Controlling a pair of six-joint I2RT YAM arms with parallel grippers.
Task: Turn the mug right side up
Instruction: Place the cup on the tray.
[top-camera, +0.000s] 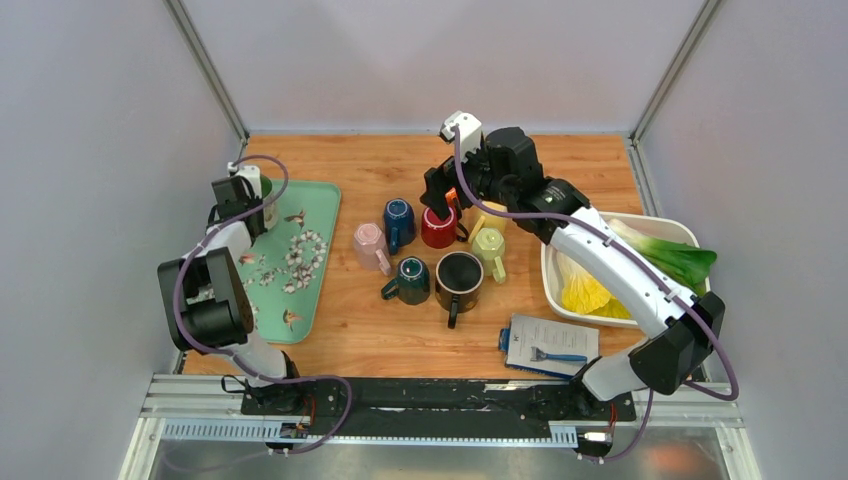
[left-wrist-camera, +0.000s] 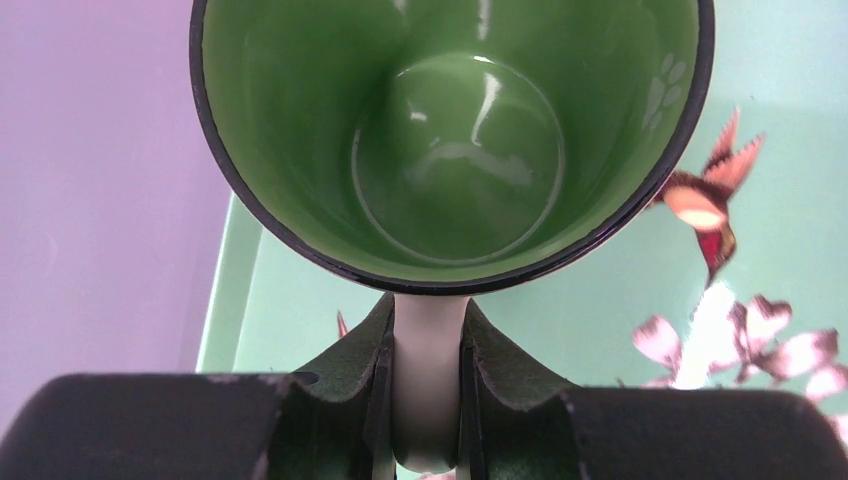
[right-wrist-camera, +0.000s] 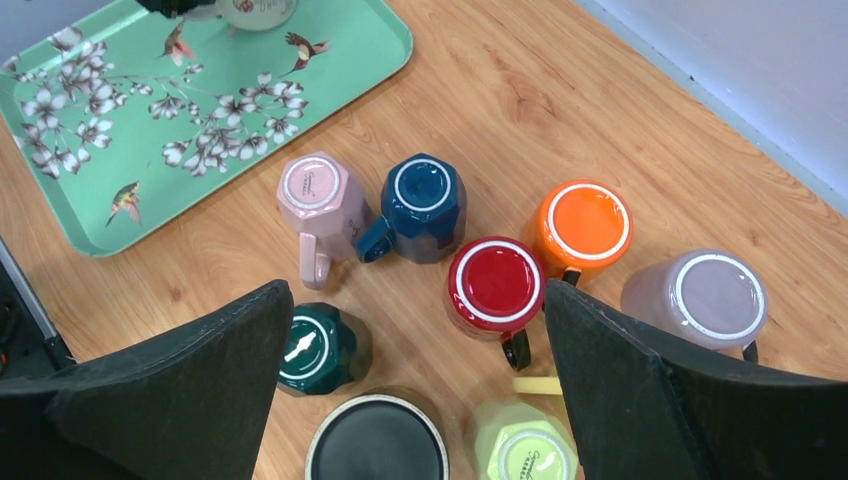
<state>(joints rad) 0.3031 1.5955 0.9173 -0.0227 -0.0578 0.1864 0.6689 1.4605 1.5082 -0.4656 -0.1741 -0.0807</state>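
The mug's green inside (top-camera: 266, 187) points up above the clear far end of the tray (top-camera: 283, 193), so my left gripper keeps lowering the mug until its base sits there.
My left gripper (left-wrist-camera: 430, 335) is shut on the white handle of a mug with a green inside and black rim (left-wrist-camera: 455, 150). The mug's mouth faces the wrist camera, over the far corner of the mint floral tray (left-wrist-camera: 600, 300). I cannot tell whether it rests on the tray. My right gripper (right-wrist-camera: 418, 300) is open and empty, high above a cluster of upside-down mugs: pink (right-wrist-camera: 315, 190), navy (right-wrist-camera: 425, 195), red (right-wrist-camera: 495, 283), orange (right-wrist-camera: 580, 222), grey (right-wrist-camera: 710, 298), dark green (right-wrist-camera: 315, 348), black (right-wrist-camera: 378, 445) and lime (right-wrist-camera: 525, 450).
The tray (top-camera: 320, 200) lies at the left of the wooden table. A white bin (top-camera: 553, 290) with a leek and yellow things stands at the right. A booklet with a blue razor (top-camera: 550, 345) lies near the front edge. Grey walls close in the sides.
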